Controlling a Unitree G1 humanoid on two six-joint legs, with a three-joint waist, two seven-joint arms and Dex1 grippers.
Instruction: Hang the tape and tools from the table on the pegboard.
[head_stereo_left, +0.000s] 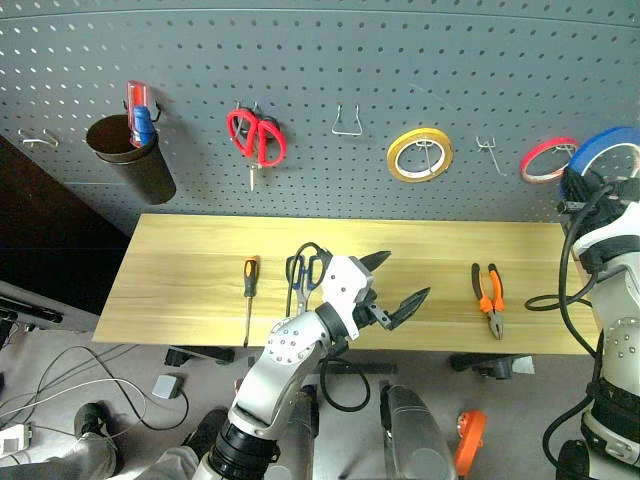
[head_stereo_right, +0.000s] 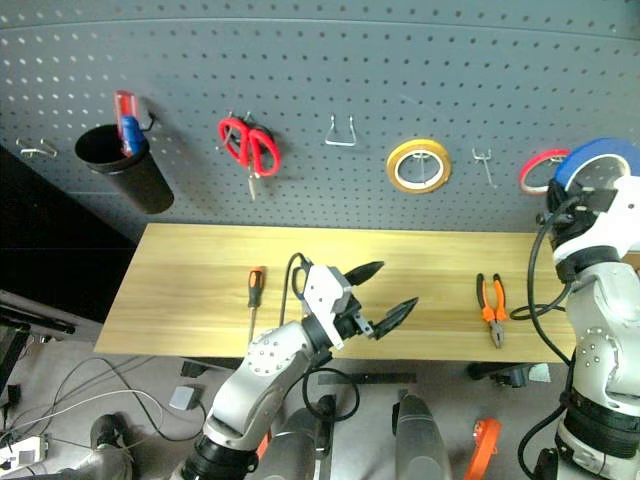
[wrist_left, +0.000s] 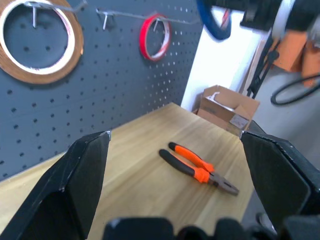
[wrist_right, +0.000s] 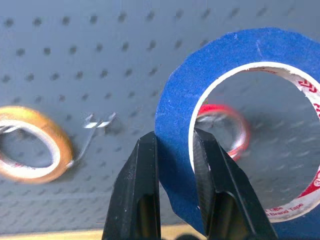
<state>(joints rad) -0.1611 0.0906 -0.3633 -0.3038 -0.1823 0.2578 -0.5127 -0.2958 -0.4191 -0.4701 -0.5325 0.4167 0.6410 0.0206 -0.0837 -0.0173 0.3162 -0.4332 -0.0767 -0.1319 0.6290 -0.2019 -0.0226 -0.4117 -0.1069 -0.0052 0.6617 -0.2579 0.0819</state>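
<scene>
The blue tape (head_stereo_left: 588, 150) is in front of the hook that the red roll already takes up. Next, I move it left with my right gripper to the empty hook (head_stereo_left: 488, 148) between the yellow and red rolls.
My right gripper (wrist_right: 174, 165) is shut on the rim of the blue tape (wrist_right: 200, 100), held up in front of the pegboard (head_stereo_left: 330, 60) at the far right, close to the red roll (head_stereo_left: 545, 160); the blue tape (head_stereo_left: 610, 145) shows there too. My left gripper (head_stereo_left: 395, 285) hangs open and empty above the middle of the table (head_stereo_left: 190, 280). On the table lie the screwdriver (head_stereo_left: 248, 290), the black-handled scissors (head_stereo_left: 303, 272) partly behind my left hand, and the pliers (head_stereo_left: 489, 297) to the right.
On the pegboard hang a black cup (head_stereo_left: 130, 155) with markers, red-handled scissors (head_stereo_left: 257, 138), an empty wire hook (head_stereo_left: 346, 122), a yellow roll (head_stereo_left: 420, 154) and another bare hook (head_stereo_left: 487, 152). A cardboard box (wrist_left: 227, 107) sits past the table's right end. Cables lie on the floor at left.
</scene>
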